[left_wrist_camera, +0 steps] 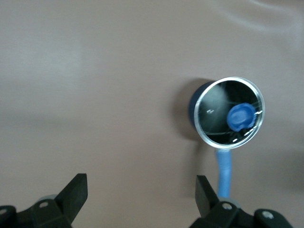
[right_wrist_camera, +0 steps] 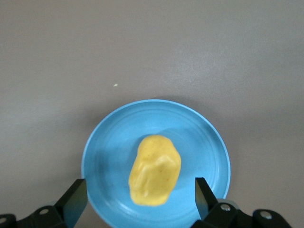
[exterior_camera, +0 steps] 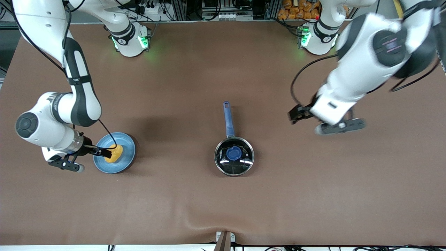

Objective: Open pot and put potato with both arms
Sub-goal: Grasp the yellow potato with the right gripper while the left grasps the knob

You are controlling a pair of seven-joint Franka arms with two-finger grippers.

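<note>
I see only plain dark through the glass lid (exterior_camera: pixel 221 154). I should expect the black pot (exterior_camera: pixel 234 167) to be empty when I lift the lid.
The black pot (exterior_camera: pixel 217 158) with its long blue handle (exterior_camera: pixel 228 118) stands mid-table. A glass lid with a blue knob (exterior_camera: pixel 234 153) sits on it. The pot also shows in the left wrist view (left_wrist_camera: pixel 204 107). The yellow potato (exterior_camera: pixel 116 154) lies on a light-blue plate (exterior_camera: pixel 128 149) toward the right arm's end. My right gripper (exterior_camera: pixel 104 152) is open and empty, over the plate, with the potato (right_wrist_camera: pixel 155 175) between and just ahead of its fingers. My left gripper (exterior_camera: pixel 296 114) is open and empty in the air over bare table, toward the left arm's end from the pot.
A brown cloth covers the table, with a wrinkle (exterior_camera: pixel 205 218) near the front edge. A small bracket (exterior_camera: pixel 224 240) sits at that edge. Both arm bases (exterior_camera: pixel 130 40) stand along the table's farthest edge from the front camera.
</note>
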